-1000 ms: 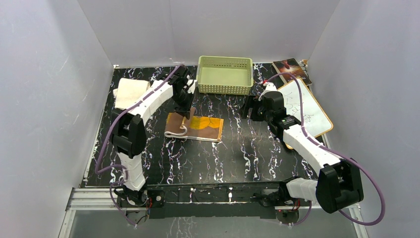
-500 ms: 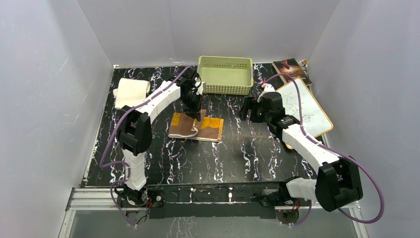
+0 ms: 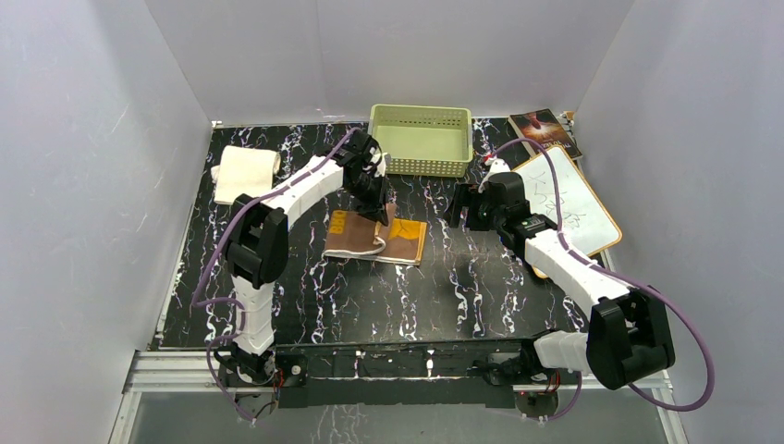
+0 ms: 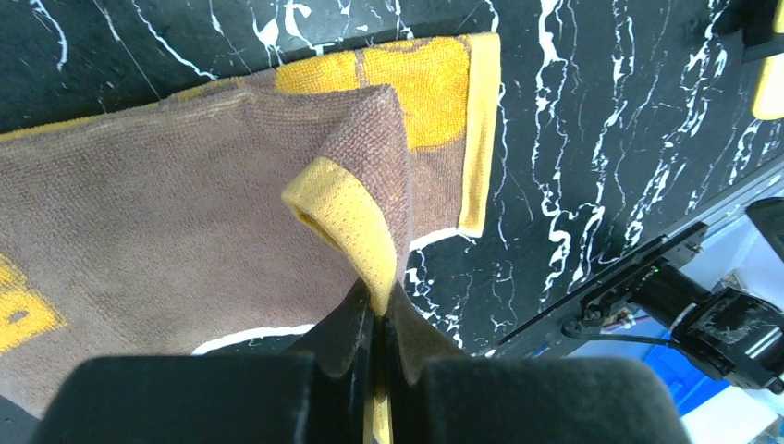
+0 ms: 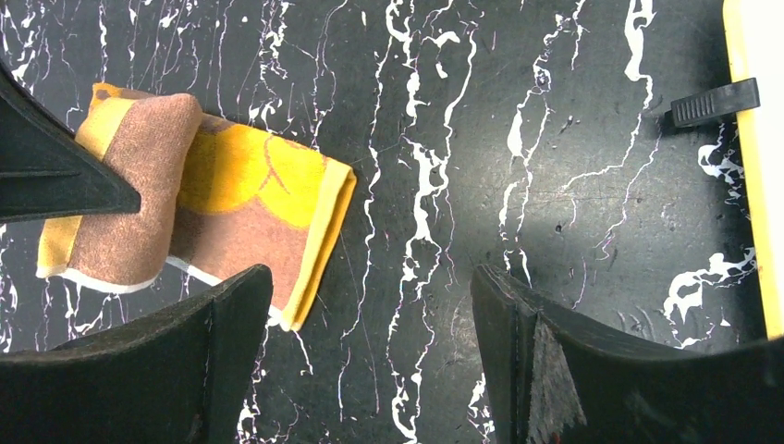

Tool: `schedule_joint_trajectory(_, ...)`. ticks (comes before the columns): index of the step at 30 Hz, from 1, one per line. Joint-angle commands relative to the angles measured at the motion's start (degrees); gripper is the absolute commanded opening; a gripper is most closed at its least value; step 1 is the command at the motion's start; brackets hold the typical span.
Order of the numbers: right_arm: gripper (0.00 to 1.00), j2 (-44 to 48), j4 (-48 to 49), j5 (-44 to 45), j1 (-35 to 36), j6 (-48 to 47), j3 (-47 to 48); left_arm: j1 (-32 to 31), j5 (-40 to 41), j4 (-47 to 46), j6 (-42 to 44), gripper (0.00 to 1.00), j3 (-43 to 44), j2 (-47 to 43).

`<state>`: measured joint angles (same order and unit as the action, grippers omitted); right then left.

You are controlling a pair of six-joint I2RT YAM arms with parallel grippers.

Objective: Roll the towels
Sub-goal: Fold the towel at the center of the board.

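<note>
The lifted fold (image 5: 143,185) already curves over flat cloth, so the towel's yellow-marked end (image 3: 338,223) should bend upward when I lift it, while the brown cloth stays down.
The mustard-yellow and brown towel (image 3: 374,239) lies in the middle of the black marbled table, partly folded over itself. It also shows in the left wrist view (image 4: 185,213) and the right wrist view (image 5: 222,203). My left gripper (image 3: 379,218) is shut on the towel's yellow edge (image 4: 356,222) and holds that edge lifted over the rest of the cloth. My right gripper (image 3: 462,211) is open and empty, hovering above bare table to the right of the towel (image 5: 370,314). The cream-white towel (image 3: 243,172) sits folded at the far left of the table.
A pale green basket (image 3: 421,139) stands at the back centre. A white board with an orange rim (image 3: 569,208) lies at the right, its edge in the right wrist view (image 5: 753,157). A dark book (image 3: 544,129) lies behind it. Grey walls enclose the table.
My left gripper has moved to the right with the towel's edge, folding the cloth further over itself and dragging the towel slightly right. My right gripper has shifted slightly.
</note>
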<state>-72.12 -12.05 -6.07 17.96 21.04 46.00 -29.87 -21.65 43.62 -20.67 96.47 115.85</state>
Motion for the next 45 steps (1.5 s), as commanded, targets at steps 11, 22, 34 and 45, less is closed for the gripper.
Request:
schedule_joint_trajectory(11, 0.80, -0.93, 3.29, -1.32, 0.10, -0.74, 1.17, -0.64, -8.80, -13.53, -7.48, 0.68, -6.88, -6.80)
schedule_joint_trajectory(22, 0.80, -10.14, 4.09, 2.61, 13.93, 1.80, 10.34, 14.40, -7.28, -22.17, -4.29, 0.65, -21.48, -19.99)
schedule_joint_trajectory(34, 0.00, -26.76, 5.68, -3.58, 18.49, 3.57, 22.84, 14.89, -8.02, -35.94, -9.51, 0.15, -29.20, -12.84)
schedule_joint_trajectory(45, 0.00, -32.37, 8.14, -7.48, 13.60, 3.38, 14.57, 15.07, 3.48, -39.85, -15.07, 0.09, -39.75, -12.56)
